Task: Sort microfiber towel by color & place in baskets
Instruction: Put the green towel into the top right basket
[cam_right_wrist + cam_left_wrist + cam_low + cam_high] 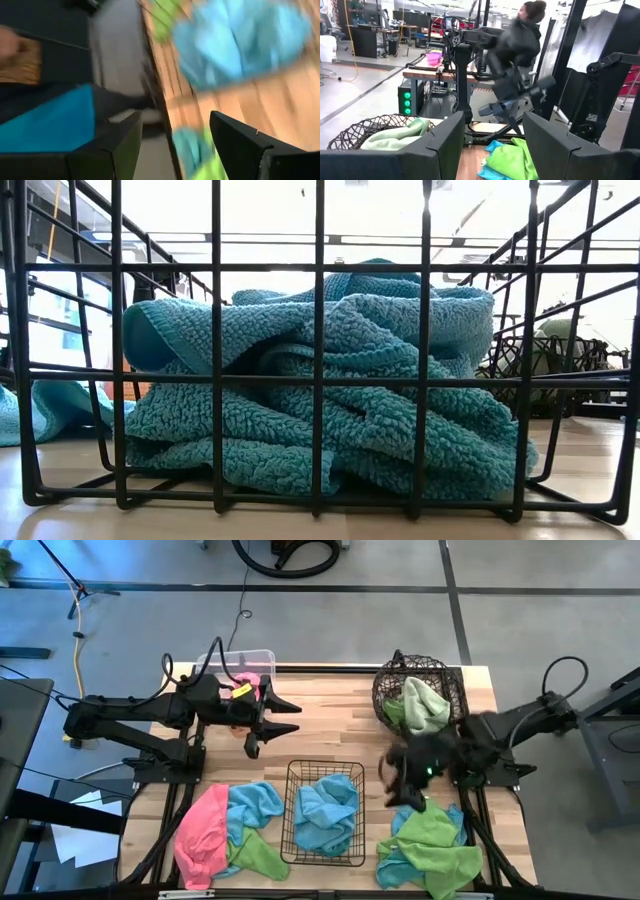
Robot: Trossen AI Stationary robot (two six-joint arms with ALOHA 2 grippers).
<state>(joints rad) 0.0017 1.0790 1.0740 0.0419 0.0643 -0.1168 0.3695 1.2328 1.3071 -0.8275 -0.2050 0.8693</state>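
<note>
I should keep lowering my open right gripper until it pinches the green fold (pixel 424 834), because the green towel (pixel 446 852) is lying on the blue towel with its top free.
The black wire-grid basket (pixel 323 842) stands at the near middle and holds a light blue towel (pixel 330 380). A green towel (pixel 422 705) lies in the round wire basket (pixel 392 690) at the far right. The clear tub (pixel 235 663) at the far left holds something pink (pixel 245 680). Pink (pixel 203 830), blue (pixel 256 802) and green (pixel 258 855) towels lie heaped at the near left, and a green (pixel 437 840) and blue (pixel 398 868) heap lies at the near right. My left gripper (pixel 292 716) hangs open beside the tub. My right gripper (pixel 395 778) is open above the table, between the round basket and the right heap.
A person (pixel 522 35) stands in the room beyond the table's right side. The bare wood (pixel 330 730) between the two grippers and behind the grid basket is free room. The grid basket's front wall (pixel 320 360) fills the low view.
</note>
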